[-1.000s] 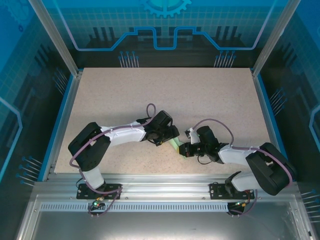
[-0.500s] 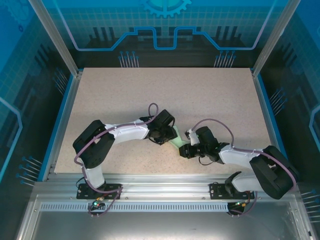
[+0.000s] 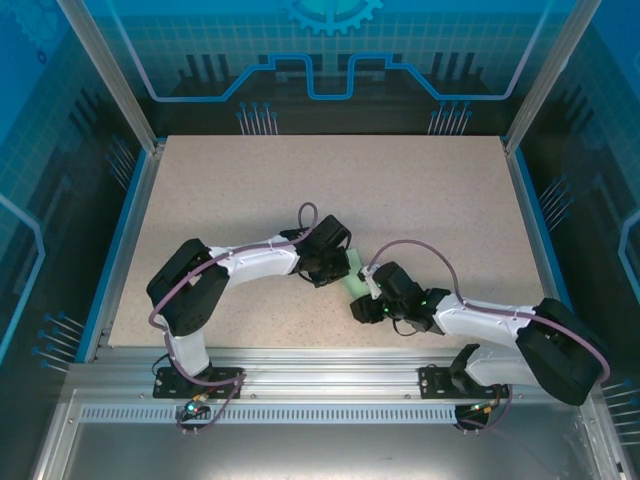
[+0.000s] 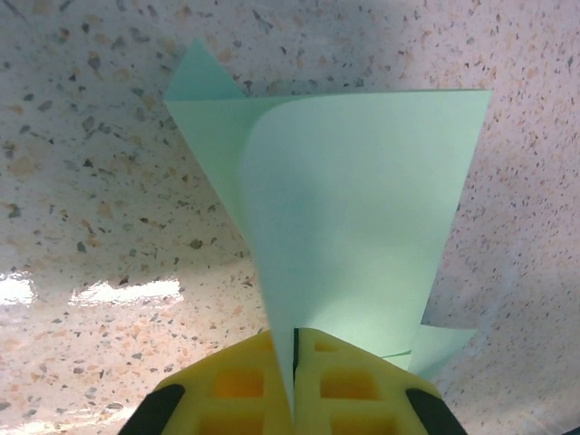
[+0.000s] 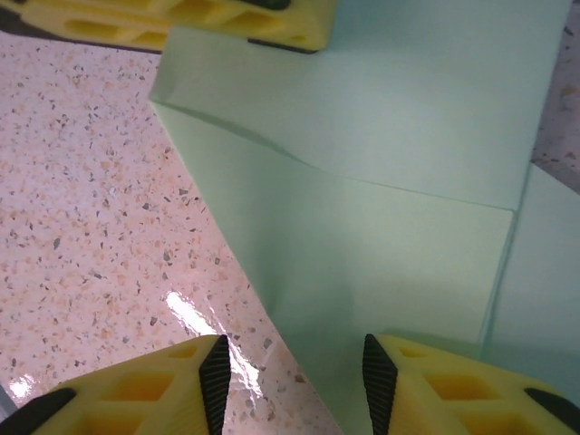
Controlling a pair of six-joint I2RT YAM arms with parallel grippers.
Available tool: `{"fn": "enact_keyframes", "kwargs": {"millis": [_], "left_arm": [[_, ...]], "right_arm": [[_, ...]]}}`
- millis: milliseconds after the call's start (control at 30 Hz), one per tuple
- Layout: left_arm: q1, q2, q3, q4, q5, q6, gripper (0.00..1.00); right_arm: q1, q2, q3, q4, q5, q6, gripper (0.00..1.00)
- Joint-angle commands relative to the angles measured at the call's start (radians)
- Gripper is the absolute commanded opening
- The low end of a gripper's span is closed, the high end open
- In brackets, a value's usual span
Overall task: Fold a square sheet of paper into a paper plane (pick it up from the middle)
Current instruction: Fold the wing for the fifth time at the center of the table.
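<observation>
My left gripper is pinching only one end of the raised fold and the paper's near flap [image 5: 317, 290] bulges loose, so my right gripper should pinch the fold's near edge [image 5: 313, 381] closed.
The pale mint-green sheet of paper [image 3: 353, 284] lies folded into layered flaps on the speckled table between the two arms. My left gripper [image 4: 295, 381] is shut on a raised fold of the paper [image 4: 362, 208], which fans out wide beyond the yellow fingertips. My right gripper [image 5: 290, 381] is open, its black pads apart over the paper's near edge [image 5: 381, 199] and gripping nothing. The left gripper's yellow fingers [image 5: 227, 23] show at the top of the right wrist view. From above, the left gripper [image 3: 340, 268] and the right gripper [image 3: 362, 305] nearly meet at the paper.
The beige speckled table [image 3: 330, 190] stretches away behind the arms. A blue rail [image 3: 125, 240] edges its left side and a metal frame [image 3: 330, 360] its near edge. Blue patterned walls surround the cell.
My left gripper has closed on the paper's fold. My right gripper has let go of the paper and opened, shifting slightly left and toward the near edge.
</observation>
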Motion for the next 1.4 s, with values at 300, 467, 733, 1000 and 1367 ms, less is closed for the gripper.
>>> {"fn": "enact_keyframes", "kwargs": {"millis": [300,467,733,1000,1367], "left_arm": [[0.018,0.02,0.035,-0.033,0.056,0.01,0.0],[0.025,0.017,0.044,-0.033,0.07,0.01,0.0],[0.031,0.013,0.045,-0.042,0.076,0.017,0.0],[0.032,0.006,0.048,-0.044,0.079,0.021,0.0],[0.034,-0.001,0.049,-0.054,0.076,0.029,0.0]], "right_arm": [[0.259,0.039,0.09,-0.104,0.536,-0.153,0.51],[0.352,0.175,0.152,-0.107,0.707,-0.184,0.51],[0.386,0.232,0.166,-0.137,0.811,-0.133,0.45],[0.391,0.278,0.188,-0.178,0.85,-0.086,0.27],[0.376,0.269,0.19,-0.17,0.774,-0.065,0.0]]}}
